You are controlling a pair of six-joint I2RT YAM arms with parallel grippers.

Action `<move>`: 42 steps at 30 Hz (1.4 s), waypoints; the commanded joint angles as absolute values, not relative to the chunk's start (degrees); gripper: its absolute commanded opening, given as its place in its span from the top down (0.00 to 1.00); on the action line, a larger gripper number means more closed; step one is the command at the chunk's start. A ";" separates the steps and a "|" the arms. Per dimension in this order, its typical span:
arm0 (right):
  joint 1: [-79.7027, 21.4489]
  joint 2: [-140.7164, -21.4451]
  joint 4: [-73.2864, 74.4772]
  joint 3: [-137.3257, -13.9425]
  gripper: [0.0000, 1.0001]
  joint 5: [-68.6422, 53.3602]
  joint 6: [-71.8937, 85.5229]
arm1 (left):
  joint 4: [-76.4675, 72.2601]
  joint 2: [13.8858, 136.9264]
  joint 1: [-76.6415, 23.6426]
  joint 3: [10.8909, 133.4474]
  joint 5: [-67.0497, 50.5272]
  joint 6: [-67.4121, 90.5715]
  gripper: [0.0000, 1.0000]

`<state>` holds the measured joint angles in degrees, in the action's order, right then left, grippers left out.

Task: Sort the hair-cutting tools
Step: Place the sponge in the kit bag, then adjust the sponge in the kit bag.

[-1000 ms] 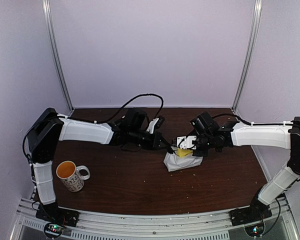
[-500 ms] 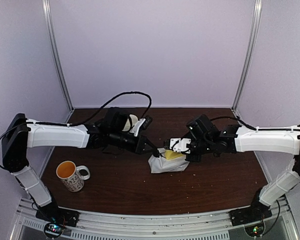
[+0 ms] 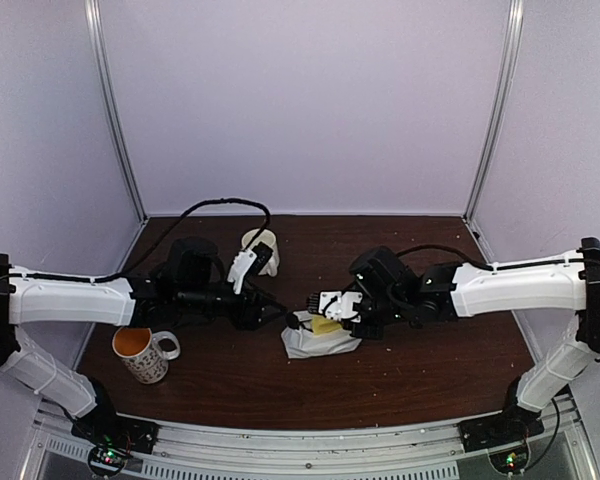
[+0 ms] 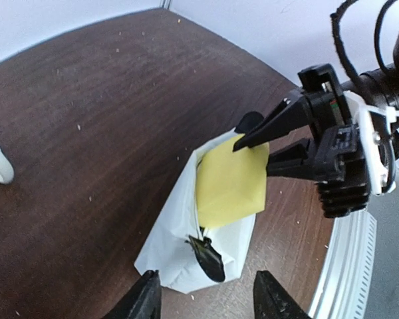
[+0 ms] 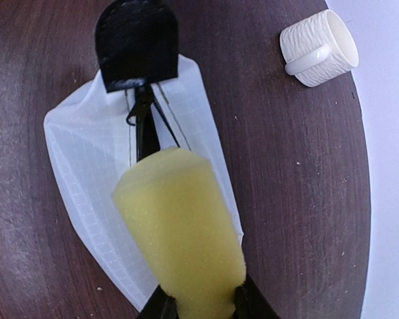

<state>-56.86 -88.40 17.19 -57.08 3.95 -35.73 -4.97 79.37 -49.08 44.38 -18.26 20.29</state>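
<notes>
The yellow sponge is wider than the pouch's narrow opening (image 5: 157,128), so next my right gripper pulls the pouch's edge (image 4: 245,223) open while my left gripper takes the sponge.
No hair-cutting tools show in any view. A white zip pouch (image 3: 315,346) lies flat on the brown table, its black zip pull (image 4: 210,257) facing my left gripper. My left gripper (image 4: 207,302) stands open just short of the pouch's near edge (image 4: 169,256), with nothing between its fingers; from above the left gripper (image 3: 282,318) sits at the pouch's left. My right gripper (image 5: 203,309) is shut on a yellow sponge block (image 5: 183,226), which sticks out over the pouch (image 5: 86,173). From above, the sponge (image 3: 327,325) rests over the pouch's top.
A mug with an orange inside (image 3: 142,350) stands at the front left beside my left arm. A white ribbed cup (image 3: 261,247) sits behind the left gripper, and the same cup (image 5: 318,48) lies at the table's edge in the right wrist view.
Both arms have dragged the pouch and sponge left and toward the front. My left gripper has let go of the pouch and opened. The right jaws have widened around the sponge.
</notes>
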 commanded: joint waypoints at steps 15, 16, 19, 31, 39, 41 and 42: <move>-40.88 -77.15 28.78 -57.71 0.53 -18.43 -33.59 | -9.32 95.47 -53.39 61.18 -21.04 -3.39 0.04; -40.73 -77.21 28.59 -56.98 0.53 -19.53 -33.95 | -9.13 96.28 -53.85 61.74 -20.36 -3.42 0.02; -40.73 -78.77 27.42 -56.51 0.53 -22.81 -33.17 | -8.45 97.96 -54.28 63.17 -18.99 -2.80 0.02; -41.31 -79.09 29.72 -53.74 0.65 -24.29 -44.51 | 0.40 101.73 -54.20 70.10 -15.36 0.96 0.07; -45.24 -82.04 23.90 -52.11 0.66 -17.07 -51.32 | 1.27 105.64 -52.16 73.26 -23.36 1.42 0.50; -47.24 -82.80 21.42 -51.23 0.65 -13.62 -51.96 | 2.11 105.98 -52.10 73.63 -23.61 0.88 0.68; -48.49 -83.24 20.69 -50.96 0.65 -12.50 -52.43 | 2.59 106.18 -52.04 73.84 -23.53 0.68 0.78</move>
<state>-45.08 -81.45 25.45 -52.64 -19.25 -48.80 1.93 105.54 -52.73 71.50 -20.64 0.97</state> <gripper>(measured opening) 0.344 0.354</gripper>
